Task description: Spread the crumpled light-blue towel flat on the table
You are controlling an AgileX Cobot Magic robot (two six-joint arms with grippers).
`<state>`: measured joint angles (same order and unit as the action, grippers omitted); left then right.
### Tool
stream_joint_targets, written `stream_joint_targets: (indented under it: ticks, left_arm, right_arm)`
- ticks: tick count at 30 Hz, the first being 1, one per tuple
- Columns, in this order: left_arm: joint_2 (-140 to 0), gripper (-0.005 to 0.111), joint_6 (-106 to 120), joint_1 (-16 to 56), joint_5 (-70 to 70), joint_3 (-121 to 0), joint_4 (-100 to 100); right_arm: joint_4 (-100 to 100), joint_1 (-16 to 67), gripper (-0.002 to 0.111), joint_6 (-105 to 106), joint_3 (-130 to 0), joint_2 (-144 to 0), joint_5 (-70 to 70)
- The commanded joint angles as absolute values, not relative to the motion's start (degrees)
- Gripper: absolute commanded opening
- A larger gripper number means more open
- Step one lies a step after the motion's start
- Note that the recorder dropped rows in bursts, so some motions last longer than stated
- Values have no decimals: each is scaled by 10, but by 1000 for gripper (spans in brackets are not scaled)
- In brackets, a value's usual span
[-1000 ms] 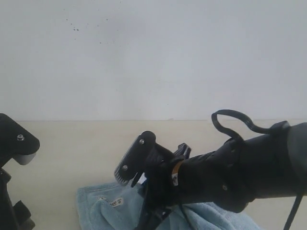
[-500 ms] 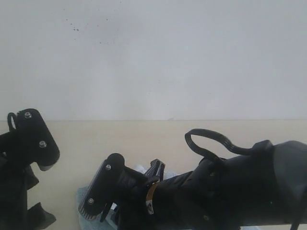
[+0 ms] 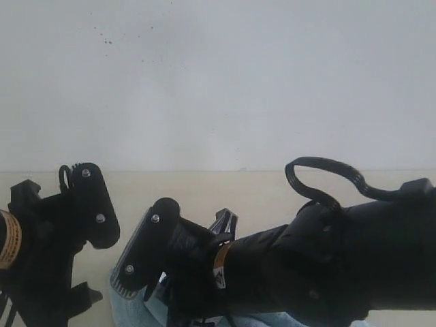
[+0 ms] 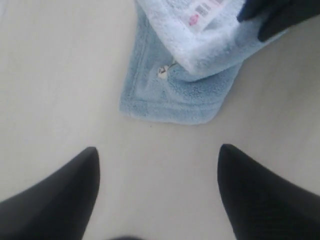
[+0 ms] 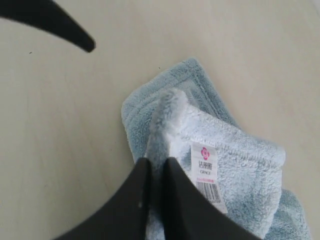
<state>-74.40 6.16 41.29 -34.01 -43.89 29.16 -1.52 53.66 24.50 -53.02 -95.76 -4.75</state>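
My right gripper is holding the fold low over the towel's lower corner (image 4: 172, 100), so I should raise the fold and grab the fold's loose end (image 4: 197, 64) with my left gripper.
The light-blue towel (image 5: 240, 155) lies folded over itself on the cream table (image 5: 60, 125), with a white barcode label (image 5: 206, 172) facing up. My right gripper (image 5: 157, 160) is shut on a raised fold of the towel at its corner edge. My left gripper (image 4: 158, 150) is open over bare table (image 4: 50, 75), a short way from the towel's lower corner (image 4: 175, 97), with nothing between its fingers. In the exterior view the right arm (image 3: 327, 266) reaches across the middle and hides most of the towel (image 3: 136, 312); the left arm (image 3: 54, 252) is at the left.
A white wall (image 3: 218, 82) meets the table's far edge. One finger of my left gripper (image 5: 60, 25) shows in the right wrist view, close to the towel. The right gripper's dark finger (image 4: 280, 15) overlaps the towel in the left wrist view.
The right arm swung left and lower over the towel, then rose slightly. The left arm came in from the left edge towards the towel, and its jaws opened wider.
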Motion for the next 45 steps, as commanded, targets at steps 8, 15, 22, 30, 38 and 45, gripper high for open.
stream_joint_targets:
  ticks: [8,15,22,30,38,45]
  left_arm:
    - [-739,64,70,412,-339,-541,332]
    - [-762,54,250,414,-379,-554,245]
    - [-766,66,293,414,-360,-554,213]
    - [-740,66,190,412,-472,-554,342]
    - [-728,66,151,412,-467,-550,312]
    - [-730,66,122,412,-367,-499,219]
  right_arm:
    - [-18,540,9,262,-534,-950,-55]
    - [-18,565,9,289,-536,-933,-39]
    - [-18,565,9,285,-568,-931,-46]
    - [-18,562,9,291,-567,-931,-63]
    - [-18,509,9,261,-567,-917,-55]
    - [-18,511,9,256,-567,-892,-51]
